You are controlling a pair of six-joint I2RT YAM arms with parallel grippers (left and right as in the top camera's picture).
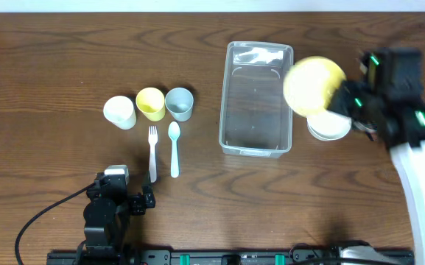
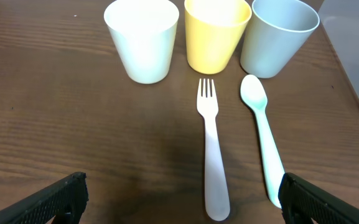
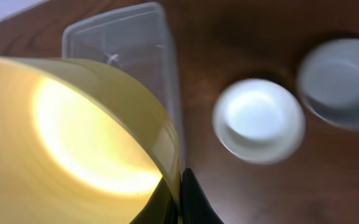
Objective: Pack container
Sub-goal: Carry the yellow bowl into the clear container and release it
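The yellow bowl (image 1: 313, 85) is upright above the empty container's edge, so my right gripper should go on moving toward the container's far end (image 1: 256, 70) before it lets go of the bowl there.
The clear plastic container (image 1: 256, 99) stands at the table's middle right; nothing shows inside it. It also shows in the right wrist view (image 3: 120, 40). My right gripper (image 3: 178, 196) is shut on the rim of a yellow bowl (image 1: 313, 85), held in the air over the container's right edge; the bowl fills the left of the right wrist view (image 3: 73, 137). My left gripper (image 2: 179, 202) is open and empty, low near the table's front, just in front of the handles of a white fork (image 2: 211, 155) and a pale blue spoon (image 2: 261, 134).
A white cup (image 1: 120, 112), a yellow cup (image 1: 151, 103) and a grey cup (image 1: 180, 104) stand in a row left of the container. A white bowl (image 3: 258, 119) and a grey bowl (image 3: 342, 82) sit right of the container.
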